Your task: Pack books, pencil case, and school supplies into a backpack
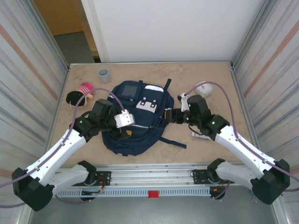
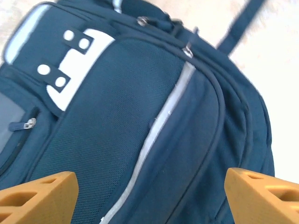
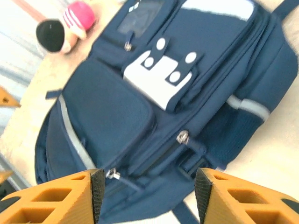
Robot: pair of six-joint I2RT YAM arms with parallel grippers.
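Note:
The robot's left gripper should pinch the pocket's edge (image 2: 200, 171) and keep it still before the right gripper pulls the zipper, because the front pocket is loose along its zipper.
The navy backpack (image 1: 138, 116) lies flat on the table, front up, with a white patch (image 3: 156, 79) and grey stripes (image 2: 159, 126). My left gripper (image 1: 127, 132) hovers over its lower left part. Its orange fingers (image 2: 39, 193) stand wide open over the fabric, nothing between them (image 2: 149, 196). My right gripper (image 1: 167, 115) is at the backpack's right edge, open (image 3: 149, 191). Two zipper pulls (image 3: 182, 137) (image 3: 111, 173) lie beyond its fingertips, ungripped. The backpack's zippers look closed. The books are out of view.
A pink-striped and black soft item (image 1: 79, 95) lies at the left; I cannot tell if it is the pencil case. A grey cup (image 1: 103, 73) stands at the back left. A white object (image 1: 203, 88) is at the back right, and printed paper (image 1: 201, 135) under the right arm.

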